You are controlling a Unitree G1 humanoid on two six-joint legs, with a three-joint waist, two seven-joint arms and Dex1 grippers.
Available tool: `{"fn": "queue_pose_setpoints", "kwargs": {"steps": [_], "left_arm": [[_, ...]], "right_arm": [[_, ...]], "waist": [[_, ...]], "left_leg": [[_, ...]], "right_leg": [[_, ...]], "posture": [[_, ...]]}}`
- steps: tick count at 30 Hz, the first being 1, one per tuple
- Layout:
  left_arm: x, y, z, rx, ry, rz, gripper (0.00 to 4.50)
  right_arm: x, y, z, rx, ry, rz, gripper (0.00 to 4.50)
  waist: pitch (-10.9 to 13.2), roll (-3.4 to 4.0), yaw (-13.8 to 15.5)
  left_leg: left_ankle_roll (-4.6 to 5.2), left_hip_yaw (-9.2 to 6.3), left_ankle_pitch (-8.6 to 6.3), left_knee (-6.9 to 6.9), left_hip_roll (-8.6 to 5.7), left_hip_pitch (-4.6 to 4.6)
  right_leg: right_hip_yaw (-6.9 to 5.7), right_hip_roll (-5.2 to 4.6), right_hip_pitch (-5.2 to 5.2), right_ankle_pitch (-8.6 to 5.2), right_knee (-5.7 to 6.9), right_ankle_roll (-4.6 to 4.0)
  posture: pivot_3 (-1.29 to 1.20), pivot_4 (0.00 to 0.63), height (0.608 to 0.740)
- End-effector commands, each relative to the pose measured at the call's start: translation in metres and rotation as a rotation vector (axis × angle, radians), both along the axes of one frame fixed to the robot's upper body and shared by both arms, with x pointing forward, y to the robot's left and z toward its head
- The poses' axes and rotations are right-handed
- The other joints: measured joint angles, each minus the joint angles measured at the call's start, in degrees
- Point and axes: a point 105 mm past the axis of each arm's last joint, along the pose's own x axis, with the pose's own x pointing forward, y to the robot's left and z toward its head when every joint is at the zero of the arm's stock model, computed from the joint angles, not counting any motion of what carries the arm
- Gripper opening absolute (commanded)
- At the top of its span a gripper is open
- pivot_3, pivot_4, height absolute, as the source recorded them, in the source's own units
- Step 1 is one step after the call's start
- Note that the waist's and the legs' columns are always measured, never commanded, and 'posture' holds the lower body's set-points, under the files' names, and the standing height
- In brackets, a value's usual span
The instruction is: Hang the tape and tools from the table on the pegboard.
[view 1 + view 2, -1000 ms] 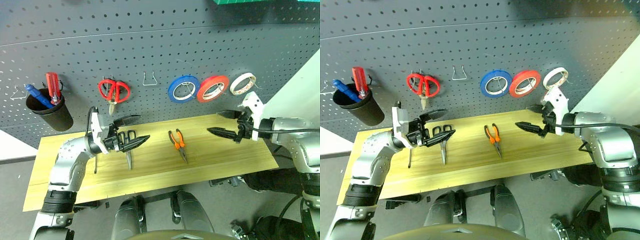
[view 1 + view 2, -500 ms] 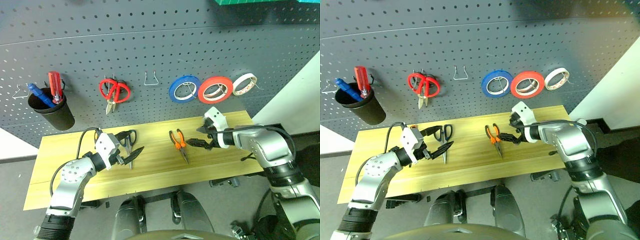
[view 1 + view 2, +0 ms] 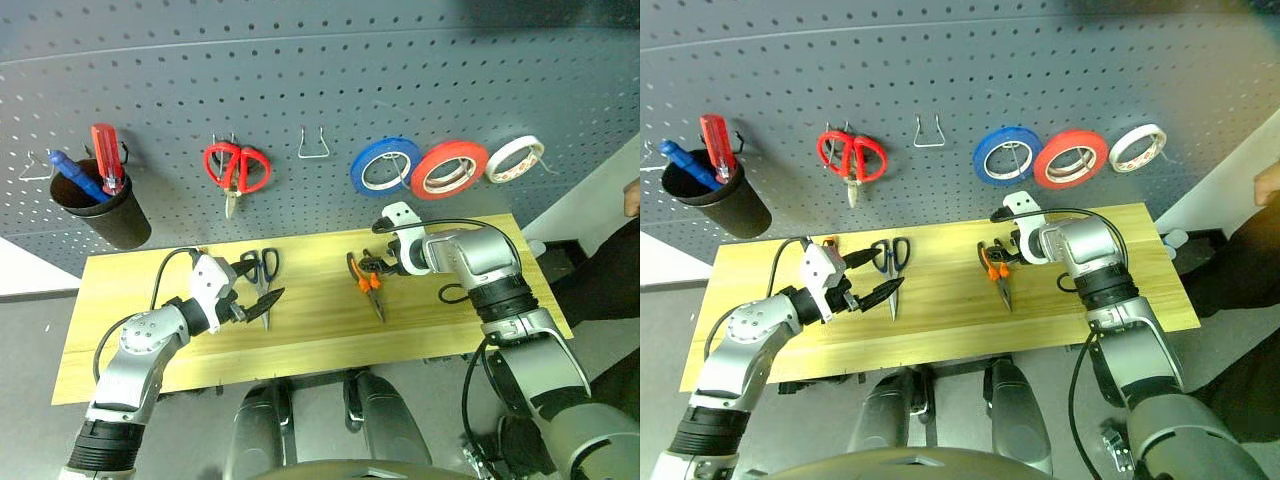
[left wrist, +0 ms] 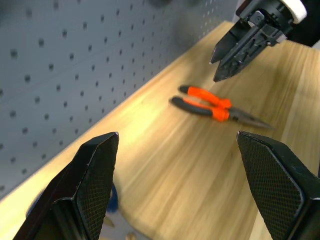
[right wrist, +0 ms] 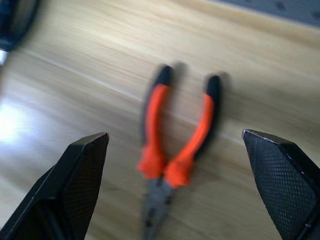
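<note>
The fingers of my right gripper are on both sides of the pliers' handles (image 3: 367, 283) near their joint, leaving the handle ends (image 3: 351, 258) free, so I keep lowering until both handles are inside, then close.
The orange-and-black pliers (image 3: 366, 283) lie on the wooden table (image 3: 140, 345), right of centre. My right gripper (image 3: 373, 264) hangs open just over their handles, and in the right wrist view its fingers stand either side of the pliers (image 5: 176, 150). The black-handled scissors (image 3: 263, 272) lie left of centre, blades toward me. My left gripper (image 3: 263, 283) is open right beside them, pointing to the right, with nothing in it. The screwdriver is mostly hidden behind my left hand. The red tape (image 3: 449, 168) hangs on the pegboard (image 3: 300, 70).
On the pegboard hang red-handled scissors (image 3: 237, 168), an empty wire hook (image 3: 313, 146), a blue roll (image 3: 386, 165) and a white roll (image 3: 514, 158). A black cup (image 3: 103, 212) at the left holds a red-handled screwdriver. A person's hand (image 3: 632, 197) shows at the right edge.
My right gripper came down and to the left, from the table's right end to over the pliers. My left gripper sank toward the table beside the scissors. The view tilted down.
</note>
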Motion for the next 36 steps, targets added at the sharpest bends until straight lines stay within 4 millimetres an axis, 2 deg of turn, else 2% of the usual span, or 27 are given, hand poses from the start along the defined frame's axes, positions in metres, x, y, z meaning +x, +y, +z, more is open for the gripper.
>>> {"fn": "queue_pose_setpoints", "kwargs": {"steps": [1,13,21,26,31,34,36], "left_arm": [[-0.004,-0.006,0.009,-0.018,-0.028,-0.022,3.96],[-0.013,-0.015,0.009,-0.050,-0.002,-0.049,3.96],[-0.012,-0.015,0.009,-0.039,0.000,-0.053,3.96],[-0.011,-0.015,0.008,-0.028,-0.002,-0.060,3.96],[-0.011,-0.015,0.009,-0.032,0.001,-0.059,3.96],[-0.011,-0.015,0.008,-0.030,0.000,-0.057,3.96],[-0.012,-0.015,0.008,-0.027,-0.002,-0.064,3.96]], "right_arm": [[0.004,0.001,0.008,0.004,-0.003,-0.018,4.48],[0.000,0.017,-0.007,0.017,0.060,-0.011,4.48],[-0.002,0.023,-0.022,-0.021,0.093,-0.020,4.48],[-0.009,0.021,-0.030,-0.133,0.107,0.042,4.48],[-0.016,0.031,-0.032,-0.157,0.118,0.101,4.48],[-0.016,0.031,-0.034,-0.199,0.097,0.125,3.97],[-0.016,0.031,-0.035,-0.212,0.091,0.137,3.33]], "waist": [[0.71,0.03,0.38],[3.43,0.06,0.43],[3.47,0.02,0.36],[3.46,0.02,0.38],[3.45,0.00,0.39],[3.42,-0.05,0.40],[3.42,-0.05,0.40]], "left_leg": [[0.01,0.05,0.00,-0.02,0.00,-0.11],[0.01,0.08,0.00,-0.04,0.02,-0.37],[0.00,0.09,-0.01,-0.09,0.04,-0.36],[-0.02,0.08,-0.01,-0.09,0.04,-0.36],[-0.02,0.08,-0.01,-0.28,0.03,-0.36],[-0.04,0.11,0.00,-0.55,0.02,-0.36],[-0.04,0.12,0.01,-0.68,0.01,-0.35]], "right_leg": [[0.05,0.00,-0.16,0.00,0.01,0.01],[0.06,0.03,-0.44,0.08,0.02,0.21],[0.06,0.04,-0.46,-0.02,-0.02,0.11],[0.06,0.03,-0.47,-0.03,-0.05,0.10],[0.06,0.02,-0.48,-0.04,-0.22,0.09],[0.06,0.03,-0.55,-0.03,-0.31,0.12],[0.06,0.04,-0.59,0.02,-0.30,0.34]], "posture": [[-0.05,0.380,0.740],[-0.03,0.404,0.740],[-0.02,0.401,0.740],[-0.02,0.390,0.740],[-0.02,0.378,0.740],[-0.01,0.373,0.740],[0.00,0.372,0.740]]}}
